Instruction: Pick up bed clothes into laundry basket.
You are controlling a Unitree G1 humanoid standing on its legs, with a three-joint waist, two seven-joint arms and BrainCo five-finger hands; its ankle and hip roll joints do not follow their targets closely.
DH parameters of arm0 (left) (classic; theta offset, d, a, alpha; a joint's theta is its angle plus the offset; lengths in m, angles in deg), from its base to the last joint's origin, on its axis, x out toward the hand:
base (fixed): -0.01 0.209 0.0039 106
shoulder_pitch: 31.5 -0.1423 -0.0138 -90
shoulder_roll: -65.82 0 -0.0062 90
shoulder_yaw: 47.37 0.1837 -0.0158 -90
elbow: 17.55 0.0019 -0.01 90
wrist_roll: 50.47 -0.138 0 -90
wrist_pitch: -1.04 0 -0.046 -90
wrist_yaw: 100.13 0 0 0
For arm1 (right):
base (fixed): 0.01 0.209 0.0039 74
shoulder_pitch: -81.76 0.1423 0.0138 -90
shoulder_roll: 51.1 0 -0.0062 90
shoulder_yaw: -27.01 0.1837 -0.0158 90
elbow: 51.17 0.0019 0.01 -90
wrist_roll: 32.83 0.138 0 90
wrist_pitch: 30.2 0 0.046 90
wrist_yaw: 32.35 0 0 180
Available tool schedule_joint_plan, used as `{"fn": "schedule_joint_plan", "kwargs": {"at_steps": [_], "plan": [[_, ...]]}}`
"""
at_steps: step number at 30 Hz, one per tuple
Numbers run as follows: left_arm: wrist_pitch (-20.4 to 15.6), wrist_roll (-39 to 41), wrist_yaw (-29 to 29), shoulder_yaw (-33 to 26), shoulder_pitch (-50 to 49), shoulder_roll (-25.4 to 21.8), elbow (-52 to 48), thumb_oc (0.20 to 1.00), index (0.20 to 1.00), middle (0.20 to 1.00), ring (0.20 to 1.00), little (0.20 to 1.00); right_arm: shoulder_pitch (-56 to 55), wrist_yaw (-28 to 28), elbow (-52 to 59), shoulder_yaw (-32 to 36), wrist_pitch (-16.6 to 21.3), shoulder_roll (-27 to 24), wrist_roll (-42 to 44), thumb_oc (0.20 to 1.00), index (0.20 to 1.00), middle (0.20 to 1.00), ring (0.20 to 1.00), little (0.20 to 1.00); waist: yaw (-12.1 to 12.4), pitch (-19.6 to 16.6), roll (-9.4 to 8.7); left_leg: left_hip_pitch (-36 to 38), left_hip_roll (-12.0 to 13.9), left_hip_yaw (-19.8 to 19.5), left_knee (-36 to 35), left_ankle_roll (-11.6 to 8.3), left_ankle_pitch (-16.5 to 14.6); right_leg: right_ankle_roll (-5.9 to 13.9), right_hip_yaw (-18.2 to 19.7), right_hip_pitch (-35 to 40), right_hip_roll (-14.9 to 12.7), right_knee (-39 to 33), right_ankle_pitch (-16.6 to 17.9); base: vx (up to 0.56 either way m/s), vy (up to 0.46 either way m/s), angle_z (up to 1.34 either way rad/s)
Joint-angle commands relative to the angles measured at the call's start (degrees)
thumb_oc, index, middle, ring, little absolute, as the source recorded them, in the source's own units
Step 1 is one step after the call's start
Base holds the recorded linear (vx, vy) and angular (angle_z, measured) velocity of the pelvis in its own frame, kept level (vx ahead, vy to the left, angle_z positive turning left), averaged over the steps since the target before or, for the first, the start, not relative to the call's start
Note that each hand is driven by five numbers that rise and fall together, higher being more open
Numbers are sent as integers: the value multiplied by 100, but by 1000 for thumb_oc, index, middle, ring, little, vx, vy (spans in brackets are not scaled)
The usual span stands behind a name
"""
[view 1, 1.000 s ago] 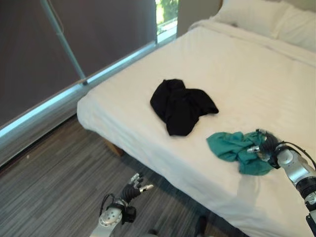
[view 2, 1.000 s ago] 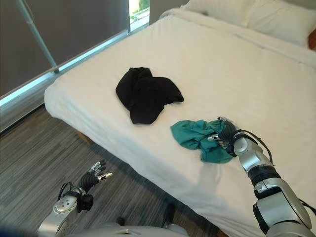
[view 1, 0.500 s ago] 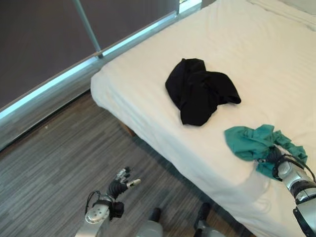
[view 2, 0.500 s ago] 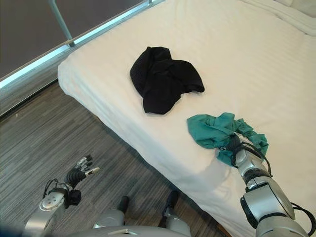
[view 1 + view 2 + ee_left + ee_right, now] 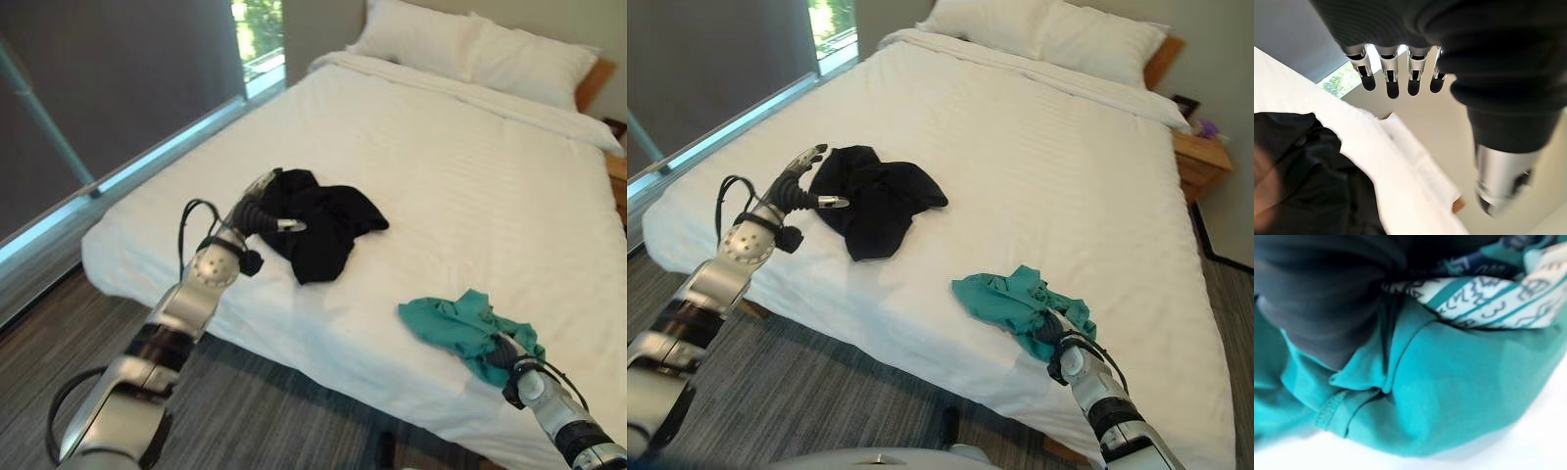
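Observation:
My gripper will have the black garment [image 5: 325, 240] hanging as a drooping bundle instead of unfolding when I carry it, because the crumpled folds [image 5: 333, 204] are bunched in a tight heap.
A crumpled black garment [image 5: 328, 223] lies on the white bed [image 5: 460, 186] near its left edge. My left hand [image 5: 253, 211] hovers at the garment's left side, open, with straight fingers [image 5: 1388, 73] above the cloth and nothing held. In the left wrist view the black garment [image 5: 1300, 186] shows below the hand. A teal garment [image 5: 460, 325] with a patterned lining [image 5: 1484, 289] lies near the bed's front edge. My right hand [image 5: 1051, 330] is buried in its right end, with teal cloth [image 5: 1449, 391] pressed against the wrist cover.
Two white pillows [image 5: 470, 54] lie at the head of the bed. A wooden nightstand [image 5: 1200, 157] stands to the right. A dark glass wall [image 5: 108, 88] runs along the left, with a strip of grey striped floor [image 5: 794, 392] between it and the bed.
The camera has tilted up toward the head of the bed. My left arm has risen from down by the floor to the black garment. My right hand stays in the teal garment.

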Motion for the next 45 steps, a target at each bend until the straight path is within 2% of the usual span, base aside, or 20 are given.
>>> {"fn": "schedule_joint_plan", "kwargs": {"at_steps": [1, 4, 6, 7, 12, 16, 19, 21, 22, 23, 24, 29, 34, 37, 38, 39, 41, 42, 45], "plan": [[32, -378, 390, -62, 1102, -200, 1000, 1000, 1000, 1000, 1000, 1000, -1059, -781, -374, -550, -285, -179, 172, 200, 200, 200, 200, 200, -117, 359, 237, -587, 104, 20, 20, -127, 662, 662, 95, 515, -164, 101, -226, -36, -4, -27], [122, -566, 518, 284, 1764, -308, 1735, 1000, 1000, 1000, 1000, 1000, -1054, -806, 99, -570, -241, -317, 273, 200, 200, 200, 200, 200, -324, 412, 187, -753, 140, 139, 20, -142, 709, 690, 213, 249, -116, 101, -116, -124, -12, -27], [233, -887, 698, 678, 2460, -376, 2556, 1000, 1000, 1000, 1000, 1000, -887, -761, 396, -651, -161, -422, 371, 200, 200, 200, 200, 200, -494, 558, 75, -1057, 195, 219, 20, -150, 806, 700, 344, -128, -37, 101, 48, -200, -32, -38], [212, -881, 706, 721, 2525, -366, 2609, 1000, 1000, 1000, 1000, 1000, -873, -762, 394, -636, -163, -403, 374, 200, 200, 200, 200, 200, -479, 546, 59, -1094, 194, 227, 20, -151, 814, 699, 353, -169, -37, 101, 58, -127, -24, -24], [417, -1030, 879, 1168, 3559, -471, 3934, 1000, 1000, 1000, 1000, 1000, -581, -518, 667, -681, -70, -484, 607, 200, 200, 200, 200, 200, -757, 862, -258, -1636, 267, 301, 20, -159, 982, 726, 503, -764, 69, 101, 350, -136, -26, -34], [358, -1164, 833, 1526, 3929, -685, 4183, 1000, 1000, 1000, 1000, 1000, -465, -366, 740, -726, 37, -481, 787, 200, 200, 200, 200, 200, -882, 1081, -478, -1954, 333, 317, 20, -148, 1051, 735, 601, -1095, 159, 101, 451, -92, -17, 5], [418, -1423, 689, 1648, 3757, -547, 4401, 1000, 1000, 1000, 1000, 1000, -331, -272, 747, -850, 80, -364, 850, 200, 200, 200, 200, 200, -900, 1221, -618, -2068, 378, 305, 20, -135, 1076, 739, 650, -1244, 208, 101, 478, -40, -11, -21], [461, -1608, 612, 1668, 3642, -458, 4494, 1000, 1000, 1000, 1000, 1000, -345, -278, 749, -891, 108, -328, 836, 200, 200, 200, 200, 200, -892, 1236, -626, -2041, 382, 323, 20, -143, 1064, 737, 654, -1216, 201, 101, 464, 8, 3, -25], [508, -1808, 509, 1721, 3533, -367, 4574, 561, 561, 561, 561, 561, -368, -280, 772, -897, 125, -317, 837, 200, 200, 200, 200, 200, -883, 1244, -628, -2018, 381, 327, 20, -147, 1051, 732, 643, -1192, 192, 101, 439, 21, 7, -23], [526, -1883, 455, 1713, 3456, -313, 4616, 448, 448, 448, 448, 448, -405, -285, 791, -896, 136, -312, 822, 200, 200, 200, 200, 200, -885, 1231, -629, -2000, 380, 328, 20, -151, 1039, 732, 633, -1185, 176, 101, 425, 50, 16, -14], [488, -1942, 313, 1616, 3171, -203, 4557, 200, 200, 200, 200, 200, -497, -298, 984, -841, 166, -383, 826, 200, 200, 200, 200, 200, -874, 1207, -607, -1890, 385, 343, 20, -153, 932, 736, 637, -1096, 182, 101, 344, 29, 12, -5], [341, -1624, 331, 1252, 2608, -116, 3926, 200, 200, 200, 200, 200, -645, -340, 1274, -692, 206, -535, 851, 200, 200, 200, 200, 200, -765, 1164, -518, -1678, 366, 380, 20, -142, 827, 733, 630, -940, 155, 101, 251, 25, 12, 0], [145, -1043, 350, 515, 1063, -36, 1919, 200, 200, 200, 200, 200, -922, -373, 1437, -328, 160, -512, 710, 200, 200, 200, 200, 200, -461, 1121, -289, -1418, 260, 245, 20, -114, 781, 693, 446, -595, 26, 101, 109, 73, 4, 5], [-132, -88, 127, -293, -449, 91, 683, 200, 200, 200, 200, 200, -1200, -491, 1582, -1, 134, -548, 608, 200, 200, 200, 200, 200, -255, 988, -137, -1217, 191, 147, 20, -96, 735, 661, 318, -296, -60, 101, 6, 102, 17, 24], [-132, -88, 127, -293, -449, 91, 683, 200, 200, 200, 200, 200, -1200, -491, 1582, -1, 134, -548, 608, 200, 200, 200, 200, 200, -255, 988, -137, -1217, 191, 147, 20, -96, 735, 661, 318, -296, -60, 101, 6, 135, 28, 18], [-371, 658, -51, -835, -1383, 204, -87, 200, 200, 200, 200, 200, -1385, -590, 1734, 239, 157, -549, 632, 200, 200, 200, 200, 200, -145, 861, -27, -1056, 164, 75, 20, -88, 676, 643, 222, -75, -98, 101, -83, 80, 19, 15], [-422, 901, -103, -998, -1731, 312, -224, 200, 200, 200, 200, 200, -1437, -631, 1771, 324, 167, -537, 635, 200, 200, 200, 200, 200, -111, 774, -1, -1044, 134, 45, 20, -82, 713, 626, 205, -15, -124, 101, -89, 96, 30, 40], [-462, 1508, -125, -1499, -2360, 500, -483, 200, 200, 200, 200, 200, -1551, -686, 1898, 510, 144, -535, 657, 200, 200, 200, 200, 200, -55, 633, 87, -906, 109, -24, 20, -75, 703, 601, 109, 183, -151, 101, -145, 117, 27, 52], [-475, 1994, -243, -2049, -3121, 612, -852, 200, 200, 200, 200, 200, -1529, -688, 2273, 882, 127, -449, 962, 200, 200, 200, 200, 200, 61, 462, 188, -734, 85, -88, 20, -56, 710, 564, 41, 422, -167, 101, -198, 39, 17, 31]]}}
